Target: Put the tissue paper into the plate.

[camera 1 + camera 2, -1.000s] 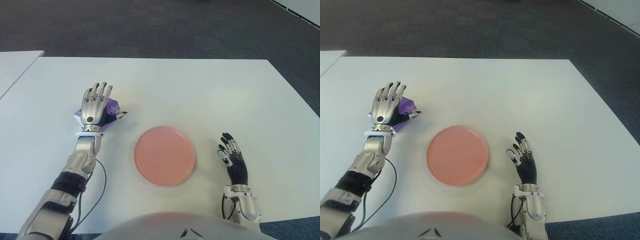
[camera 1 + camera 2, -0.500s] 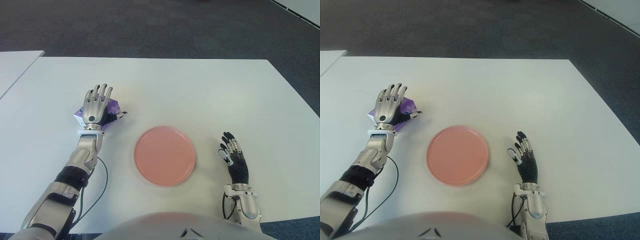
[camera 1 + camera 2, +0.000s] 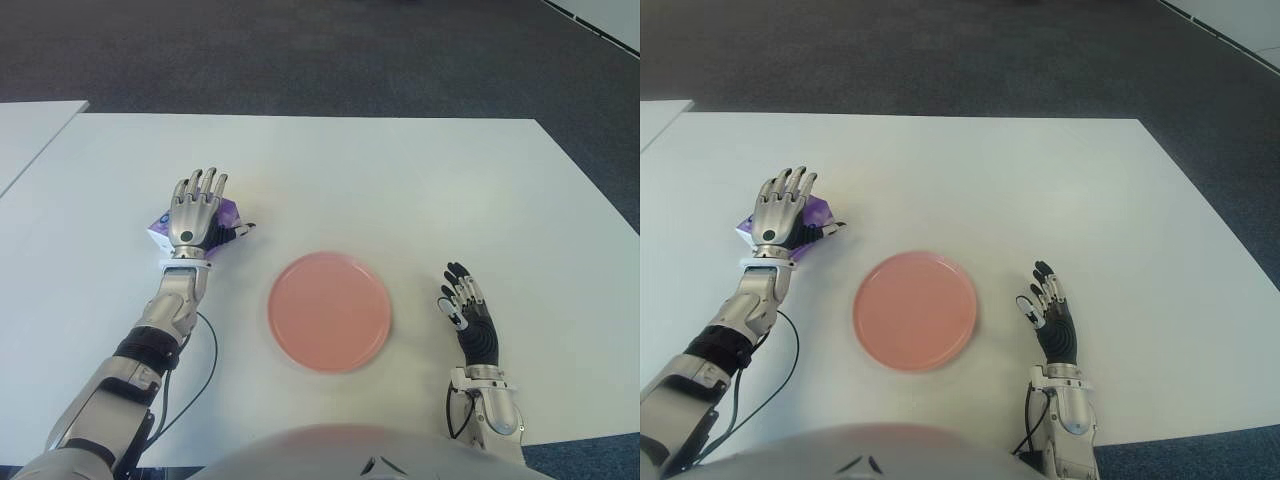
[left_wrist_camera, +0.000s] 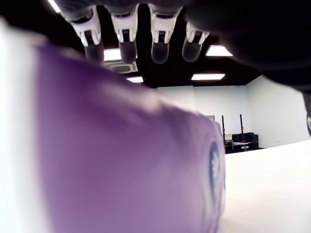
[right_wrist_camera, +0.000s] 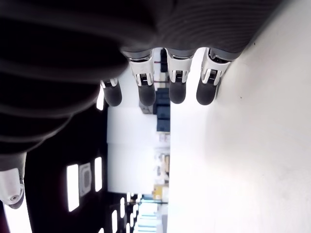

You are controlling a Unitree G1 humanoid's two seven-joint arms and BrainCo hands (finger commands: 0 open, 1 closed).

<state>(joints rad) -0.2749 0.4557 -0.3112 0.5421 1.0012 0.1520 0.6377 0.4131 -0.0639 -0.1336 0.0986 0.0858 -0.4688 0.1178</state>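
I expect the tissue paper to buckle and bulge out past my thumb when I carry it, because the purple edges look uneven and wrinkled around my palm.
The tissue paper is a small purple pack on the white table, left of a round pink plate. My left hand lies flat over the pack with its fingers spread and its thumb out toward the plate. Only the pack's purple edges show around the palm. In the left wrist view the pack fills the space under the palm, and the fingers reach straight past it without curling. Nothing lies in the plate. My right hand shows right of the plate, open and holding nothing.
A black cable hangs from my left forearm over the table. A second white table stands at the far left across a narrow gap. Dark carpet lies beyond the table's far edge.
My left hand has settled a little closer onto the pack and the forearm has drawn in slightly. The plate has not moved, and the right hand has edged slightly toward the table's far edge.
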